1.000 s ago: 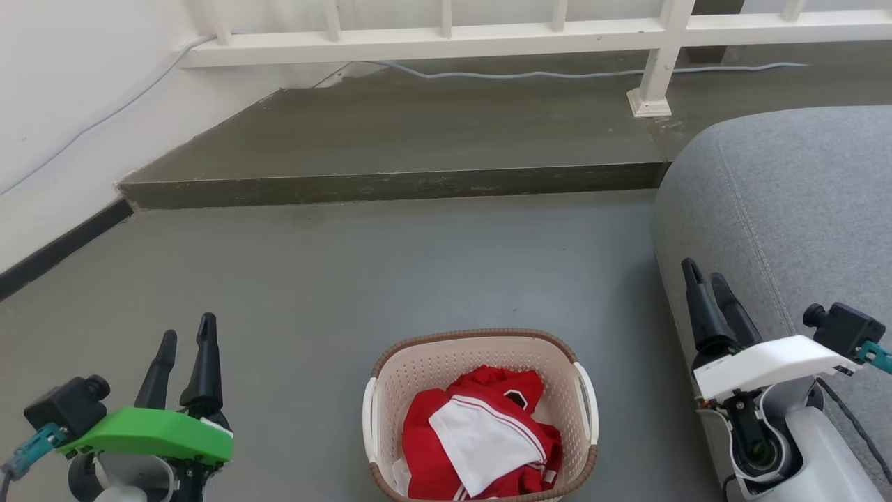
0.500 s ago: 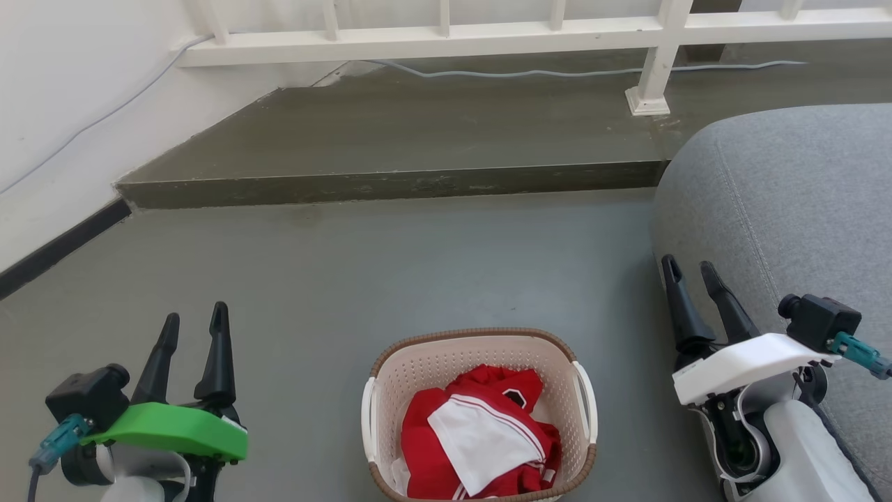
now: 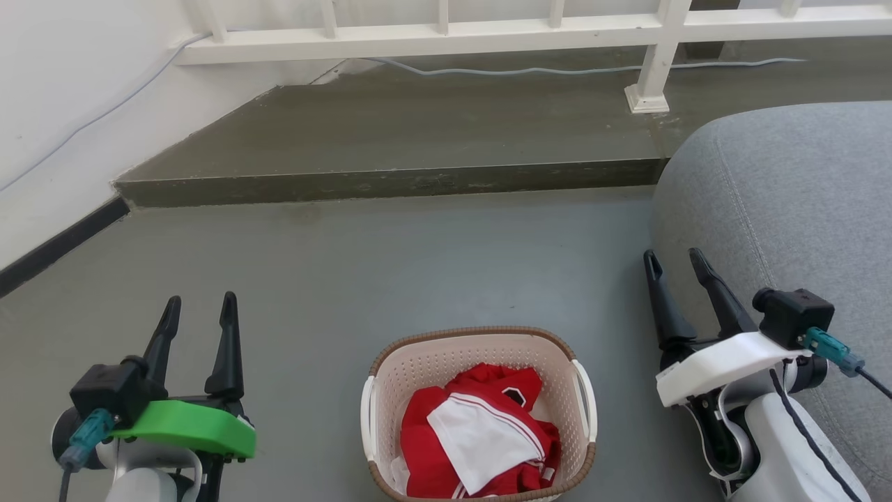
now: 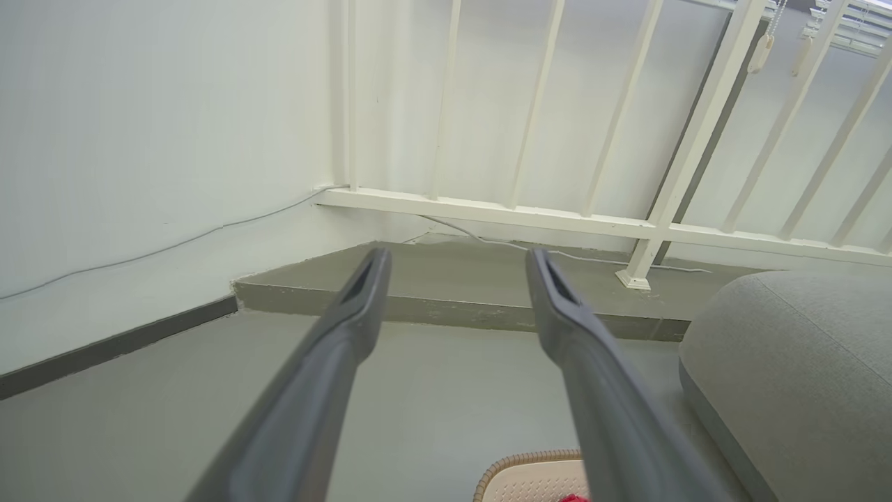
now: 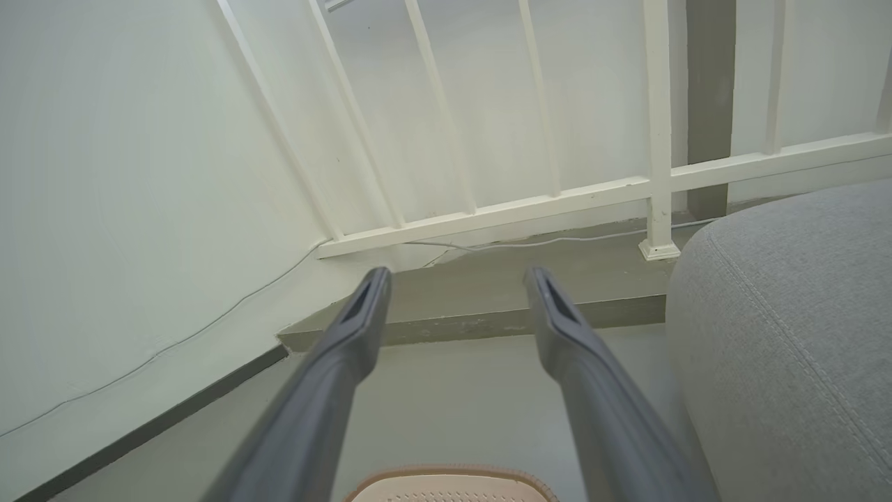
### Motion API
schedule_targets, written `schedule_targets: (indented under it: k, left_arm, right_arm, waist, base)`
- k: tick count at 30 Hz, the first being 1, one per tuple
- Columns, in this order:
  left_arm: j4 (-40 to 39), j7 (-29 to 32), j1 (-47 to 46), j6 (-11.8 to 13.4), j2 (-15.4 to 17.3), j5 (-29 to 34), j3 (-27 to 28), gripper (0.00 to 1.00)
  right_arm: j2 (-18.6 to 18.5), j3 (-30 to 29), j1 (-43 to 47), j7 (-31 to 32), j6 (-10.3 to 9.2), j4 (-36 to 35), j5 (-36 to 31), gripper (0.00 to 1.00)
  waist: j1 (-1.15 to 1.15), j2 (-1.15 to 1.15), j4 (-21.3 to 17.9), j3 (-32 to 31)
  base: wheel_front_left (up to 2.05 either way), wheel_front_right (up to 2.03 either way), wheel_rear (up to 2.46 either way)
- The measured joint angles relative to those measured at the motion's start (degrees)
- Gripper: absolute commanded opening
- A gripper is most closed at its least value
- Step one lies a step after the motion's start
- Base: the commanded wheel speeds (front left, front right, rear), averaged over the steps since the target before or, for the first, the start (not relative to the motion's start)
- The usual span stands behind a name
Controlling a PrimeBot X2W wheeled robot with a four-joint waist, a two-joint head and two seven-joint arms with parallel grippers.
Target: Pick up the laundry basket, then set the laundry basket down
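Note:
The white handles [image 3: 587, 400] carry on the outline of the basket's brown rim, so the laundry basket [image 3: 482, 415] will come up level, with its handles staying fixed, when the robot lifts it with both grippers.
The laundry basket [image 3: 418, 366] stands on the grey floor at the bottom middle of the head view, cream with a brown rim and white side handles, holding red and white clothes [image 3: 481, 436]. My left gripper [image 3: 201, 305] hangs open to the basket's left, apart from it. On the basket's right, beside the sofa, my right gripper [image 3: 674, 258] is open too and holds nothing. The basket's rim [image 4: 523, 461] peeks in at the bottom of the left wrist view, below the open left gripper [image 4: 458, 261]. Its rim [image 5: 446, 476] also lies under the open right gripper [image 5: 456, 279].
A grey sofa [image 3: 787, 202] fills the right side, close to my right arm. A raised concrete step [image 3: 390, 181] runs across ahead, topped by a white railing [image 3: 446, 35] with a cable [image 3: 529, 71] along it. A white wall [image 3: 63, 97] with dark skirting borders the left.
Both grippers have stayed open and drifted inward toward the basket. The left one rose a little in the head view. The basket has stayed put.

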Motion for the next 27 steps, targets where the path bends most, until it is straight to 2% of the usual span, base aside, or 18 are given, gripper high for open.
schedule_targets:
  k: [5, 27]
  left_arm:
    - [-0.41, -0.60, -0.04, -0.09, -0.13, 2.52, -0.02, 1.00]
    - [-1.19, -0.60, -0.04, -0.16, -1.37, 2.63, 0.15, 1.00]
  right_arm:
    - [0.11, 0.31, -0.75, -0.68, -0.02, 0.22, -2.67, 1.00]
    - [0.75, -0.56, -0.80, -0.69, 0.08, 1.56, -4.01, 1.00]
  waist:
    - [0.00, 0.00, -0.02, 0.01]
    - [0.00, 0.00, -0.18, 1.21]
  base:
    - [0.00, 0.00, 0.00]
    - [0.00, 0.00, 0.00]
